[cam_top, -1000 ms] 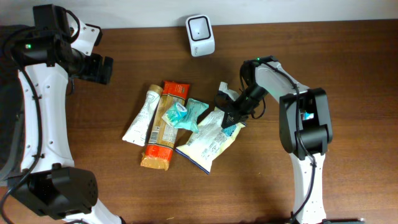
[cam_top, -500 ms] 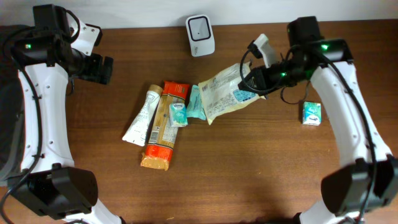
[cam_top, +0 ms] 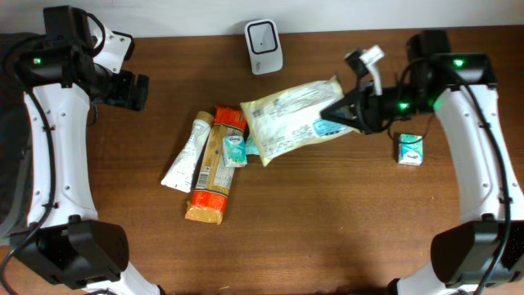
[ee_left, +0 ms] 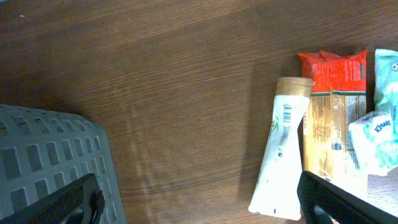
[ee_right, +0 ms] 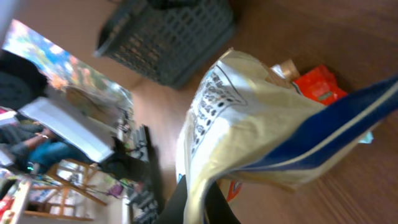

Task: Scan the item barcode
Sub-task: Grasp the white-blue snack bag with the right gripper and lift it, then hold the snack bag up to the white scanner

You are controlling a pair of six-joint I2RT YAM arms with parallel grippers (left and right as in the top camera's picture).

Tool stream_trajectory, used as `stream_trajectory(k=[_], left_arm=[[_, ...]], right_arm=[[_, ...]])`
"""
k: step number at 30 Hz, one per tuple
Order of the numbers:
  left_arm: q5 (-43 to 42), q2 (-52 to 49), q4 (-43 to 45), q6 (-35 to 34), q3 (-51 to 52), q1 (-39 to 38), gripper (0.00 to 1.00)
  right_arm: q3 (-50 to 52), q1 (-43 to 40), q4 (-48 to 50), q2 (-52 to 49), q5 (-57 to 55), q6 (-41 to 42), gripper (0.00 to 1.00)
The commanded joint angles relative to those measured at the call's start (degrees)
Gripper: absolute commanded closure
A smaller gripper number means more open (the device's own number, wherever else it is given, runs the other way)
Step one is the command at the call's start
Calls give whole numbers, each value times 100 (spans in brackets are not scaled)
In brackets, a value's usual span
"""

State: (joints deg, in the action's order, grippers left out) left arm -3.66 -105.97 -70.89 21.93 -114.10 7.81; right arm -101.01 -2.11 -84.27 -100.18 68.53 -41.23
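Note:
The snack bag's printed side (cam_top: 288,121) is facing up, away from the scanner. My right gripper should therefore swing outward and turn that side to the scanner's window (cam_top: 263,38).
A cream snack bag (cam_top: 295,119) with a blue corner hangs above the table, just in front of the white barcode scanner (cam_top: 264,35) at the back edge. My right gripper (cam_top: 348,111) is shut on the bag's right end. In the right wrist view the bag (ee_right: 249,124) covers the middle of the frame, and its edge is pinched in my right gripper (ee_right: 198,202). My left gripper (cam_top: 135,92) hovers open at the far left, holding nothing. In the left wrist view its fingers (ee_left: 336,199) stand wide apart over bare wood.
A white tube (cam_top: 187,153), a tan packet with red ends (cam_top: 231,117) and a teal tissue pack (cam_top: 233,150) lie together left of centre. A small teal box (cam_top: 410,149) sits at the right. A grey basket (ee_left: 50,155) is beside the left gripper.
My right arm has lifted the snack bag off the pile and swung it up and to the right, in front of the scanner. The left arm has not moved.

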Motion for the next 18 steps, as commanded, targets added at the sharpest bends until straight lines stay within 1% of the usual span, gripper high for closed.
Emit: stream_trajectory(k=[1,10,11,12,13,14,15,16,18], left_arm=[[-59,94,7,90,-37,61,1],[-59,94,9,90,-37,57,1],[-59,94,7,90,-37,57,1],[-59,94,7,92,-37,57,1],[-59,94,7,90,-37,57,1],[-59,94,7,90,-37,57,1],[-59,94,7,90,-37,57,1],[-59,94,7,90,-37,61,1],[-59,94,7,90,-37,61,1]], right_arm=[[-20,-337,-343,149,691,-704,96],[-20,-382,-404,149,601,-619,96],[-20,-350,-354,149,476,-476,96],[-31,-271,-238,149,232,-225,96],[-103,-87,57,149,-361,457,96],[-177,26,219,149,-756,837,96],[-332,245,422,149,-1381,1331,96],[-463,437,599,146,-1871,1622,96],[-750,918,1047,144,-3195,2267,96]])
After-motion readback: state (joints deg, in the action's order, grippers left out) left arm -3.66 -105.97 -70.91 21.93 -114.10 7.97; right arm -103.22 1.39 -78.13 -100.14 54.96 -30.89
